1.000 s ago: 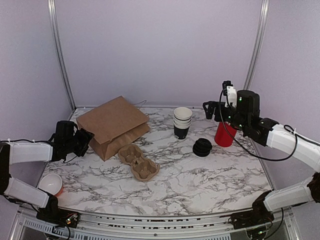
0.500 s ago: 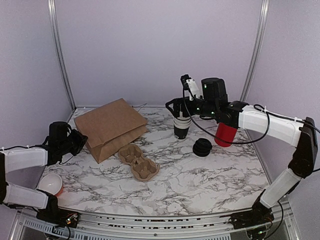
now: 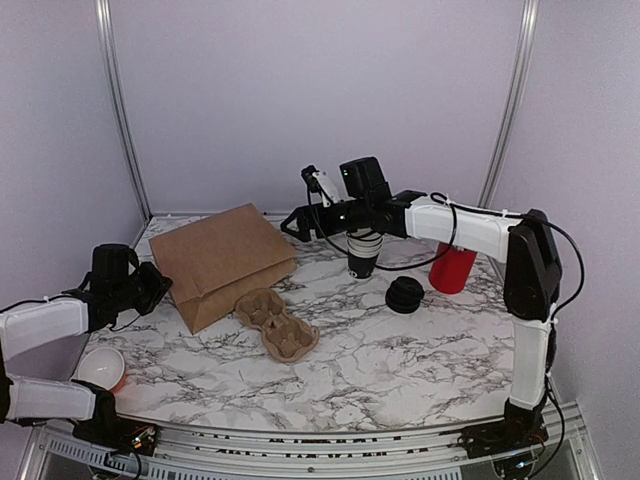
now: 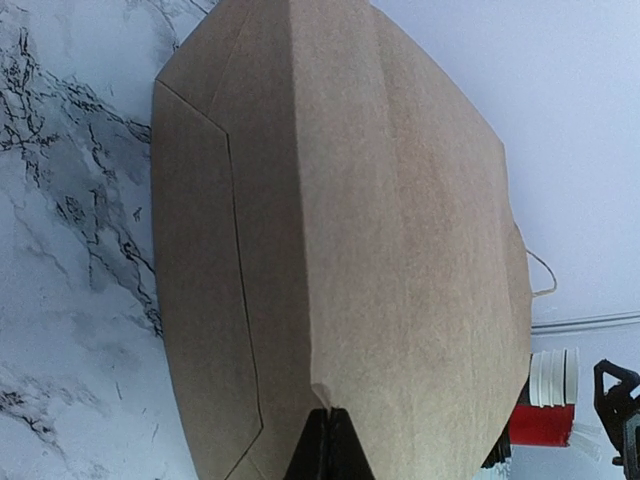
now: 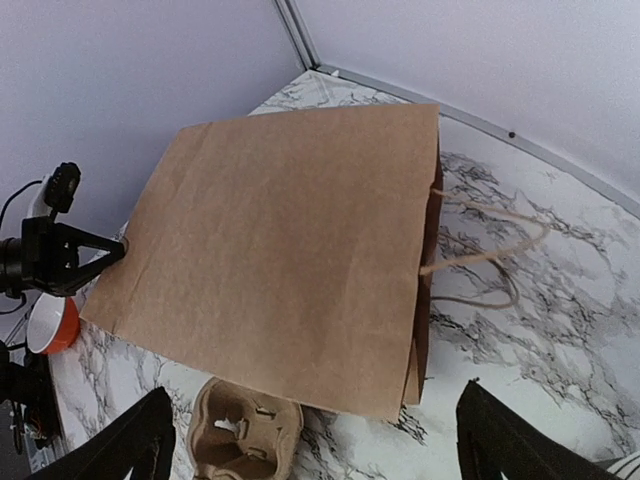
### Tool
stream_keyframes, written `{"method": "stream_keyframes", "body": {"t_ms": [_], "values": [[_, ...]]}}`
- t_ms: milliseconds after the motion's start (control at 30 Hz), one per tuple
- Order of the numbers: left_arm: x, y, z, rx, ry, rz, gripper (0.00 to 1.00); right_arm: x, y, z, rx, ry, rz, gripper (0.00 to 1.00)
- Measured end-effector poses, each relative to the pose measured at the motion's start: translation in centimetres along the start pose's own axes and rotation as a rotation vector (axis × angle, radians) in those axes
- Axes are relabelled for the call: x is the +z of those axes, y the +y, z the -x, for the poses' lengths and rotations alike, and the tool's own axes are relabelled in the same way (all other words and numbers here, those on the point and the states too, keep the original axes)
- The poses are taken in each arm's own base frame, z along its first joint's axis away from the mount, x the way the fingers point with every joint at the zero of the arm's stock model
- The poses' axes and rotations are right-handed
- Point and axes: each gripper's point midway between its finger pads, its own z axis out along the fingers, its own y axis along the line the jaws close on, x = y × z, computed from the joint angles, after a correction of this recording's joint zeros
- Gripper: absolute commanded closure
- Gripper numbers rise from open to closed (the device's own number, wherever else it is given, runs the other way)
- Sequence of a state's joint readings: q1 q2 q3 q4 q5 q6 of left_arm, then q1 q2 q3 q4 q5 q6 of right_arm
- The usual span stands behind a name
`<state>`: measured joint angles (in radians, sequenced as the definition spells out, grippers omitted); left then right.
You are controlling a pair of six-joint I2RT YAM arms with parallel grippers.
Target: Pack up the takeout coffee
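Note:
The paper bag is on its side, and my left gripper is at its bottom edge. Next, my right gripper grabs the bag opening's rim and raises that end of the bag.
No takeout coffee shows in any view. A brown paper bag lies flat on the marble table, its twine handles toward the back right. My left gripper is shut on the bag's bottom edge; in the left wrist view the fingertips pinch the paper. The right wrist view shows the same pinch at the left gripper. My right gripper hovers open above the bag's right end, near its mouth, with nothing between its jaws.
A stack of lidless black cups stands behind the right arm, with black lids and a red cup to its right. A cardboard cup carrier lies in front of the bag. An orange bowl with a white inside sits at the near left.
My right arm swung left from the red cup, past the cup stack, to over the bag. My left gripper shut on the bag's bottom edge and drew it slightly left.

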<state>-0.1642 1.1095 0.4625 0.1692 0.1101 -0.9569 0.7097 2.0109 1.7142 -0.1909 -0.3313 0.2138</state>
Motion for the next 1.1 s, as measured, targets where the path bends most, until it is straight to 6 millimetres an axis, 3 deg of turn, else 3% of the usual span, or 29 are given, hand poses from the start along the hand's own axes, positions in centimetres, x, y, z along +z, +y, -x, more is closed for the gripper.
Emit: {"method": "stream_keyframes", "body": {"t_ms": [333,567,767,1100], "values": [[-1.5,-1.7,0.1,0.003,0.014,-0.087,1.0,2.5,0.4,1.5,0.054,0.015,0.053,0.12],[-2.3,-2.0,0.6,-0.008,-0.003,-0.118,1.0,3.0,-0.4,0.0,0.105,0.059,0.02,0.14],[-3.1,-2.8,1.7,-0.036,-0.037,-0.164,1.0,3.6,-1.3,-2.8,0.148,0.111,0.001,0.16],[-3.5,-3.9,2.4,-0.081,-0.037,-0.226,1.0,5.5,-1.4,-4.3,0.201,0.128,0.052,0.2]]}}
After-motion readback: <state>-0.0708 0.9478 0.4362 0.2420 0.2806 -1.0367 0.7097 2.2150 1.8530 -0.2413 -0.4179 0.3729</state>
